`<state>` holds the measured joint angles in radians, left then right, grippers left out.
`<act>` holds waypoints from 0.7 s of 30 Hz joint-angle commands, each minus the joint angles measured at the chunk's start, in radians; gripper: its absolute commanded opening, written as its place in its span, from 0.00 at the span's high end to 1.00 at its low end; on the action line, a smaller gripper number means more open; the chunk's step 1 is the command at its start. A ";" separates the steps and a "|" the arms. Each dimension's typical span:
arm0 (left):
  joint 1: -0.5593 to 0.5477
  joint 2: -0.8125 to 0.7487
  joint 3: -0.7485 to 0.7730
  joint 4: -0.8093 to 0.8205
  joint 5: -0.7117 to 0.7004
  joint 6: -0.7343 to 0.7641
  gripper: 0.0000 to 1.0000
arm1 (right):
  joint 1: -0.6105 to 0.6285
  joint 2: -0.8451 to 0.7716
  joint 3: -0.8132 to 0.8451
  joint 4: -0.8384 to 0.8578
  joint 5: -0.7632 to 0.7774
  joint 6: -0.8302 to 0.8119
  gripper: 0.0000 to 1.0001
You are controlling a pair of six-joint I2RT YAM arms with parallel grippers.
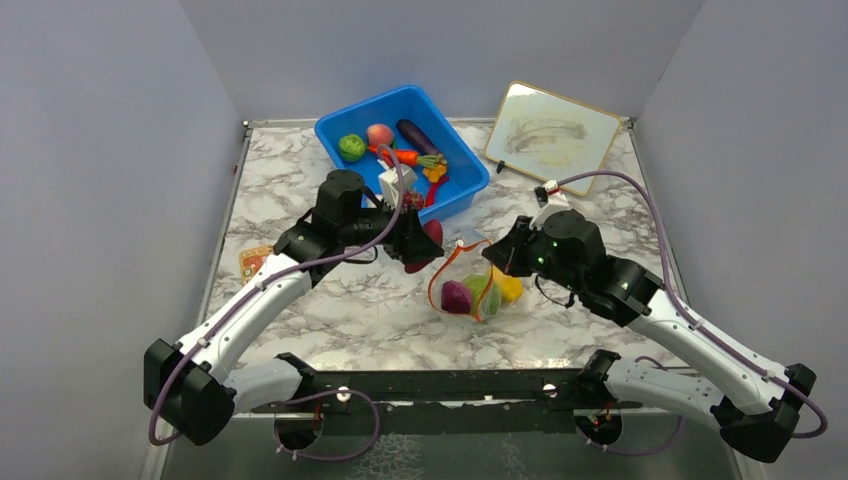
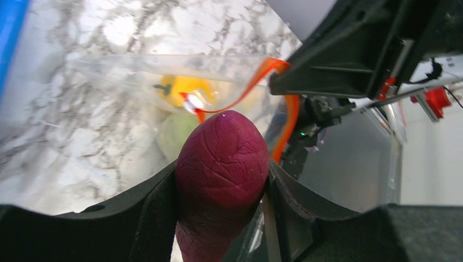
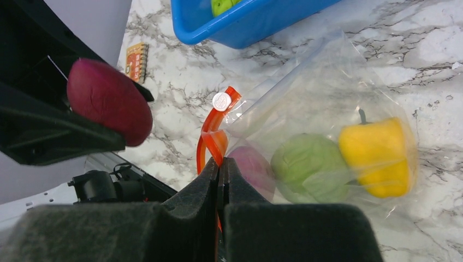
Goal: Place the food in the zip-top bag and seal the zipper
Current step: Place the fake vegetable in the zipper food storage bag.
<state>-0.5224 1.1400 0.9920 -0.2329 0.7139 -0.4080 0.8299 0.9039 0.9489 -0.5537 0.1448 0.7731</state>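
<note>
The bag opening (image 1: pixel 459 274) is open toward the red-purple food piece, so my left gripper should keep going into the bag opening and let go beside the purple piece (image 1: pixel 456 297).
The clear zip-top bag (image 1: pixel 478 287) lies at table centre and holds a purple piece (image 1: pixel 456 297), a green cabbage (image 3: pixel 307 167) and a yellow pepper (image 3: pixel 378 156). Its red-orange zipper strip (image 3: pixel 214 136) curls up at the open mouth. My right gripper (image 3: pixel 219 166) is shut on that strip and holds the mouth up. My left gripper (image 2: pixel 223 180) is shut on a red-purple food piece (image 2: pixel 221 169), held just above and left of the bag mouth; it also shows in the top view (image 1: pixel 433 234).
The blue bin (image 1: pixel 352 113) at the back holds a green cabbage (image 1: pixel 351 147), a peach (image 1: pixel 379 134), an eggplant (image 1: pixel 415 135) and a carrot (image 1: pixel 403 156). A whiteboard (image 1: pixel 551 135) lies back right. A small orange card (image 1: pixel 253 262) lies at the left.
</note>
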 commanded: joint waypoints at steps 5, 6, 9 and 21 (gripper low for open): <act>-0.154 -0.020 -0.027 0.044 -0.047 -0.094 0.62 | 0.000 0.002 0.055 0.032 0.021 -0.015 0.99; -0.168 -0.021 -0.034 0.047 -0.054 -0.097 0.62 | 0.000 0.003 0.057 0.032 0.022 -0.017 0.99; -0.204 -0.010 -0.053 0.052 -0.075 -0.103 0.62 | 0.000 0.007 0.059 0.031 0.028 -0.021 0.99; -0.320 0.110 -0.037 0.057 -0.150 -0.098 0.55 | 0.000 0.015 0.057 0.058 -0.005 -0.025 0.99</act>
<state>-0.8169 1.2129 0.9413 -0.2012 0.6174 -0.5026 0.8299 0.9276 0.9760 -0.5522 0.1459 0.7551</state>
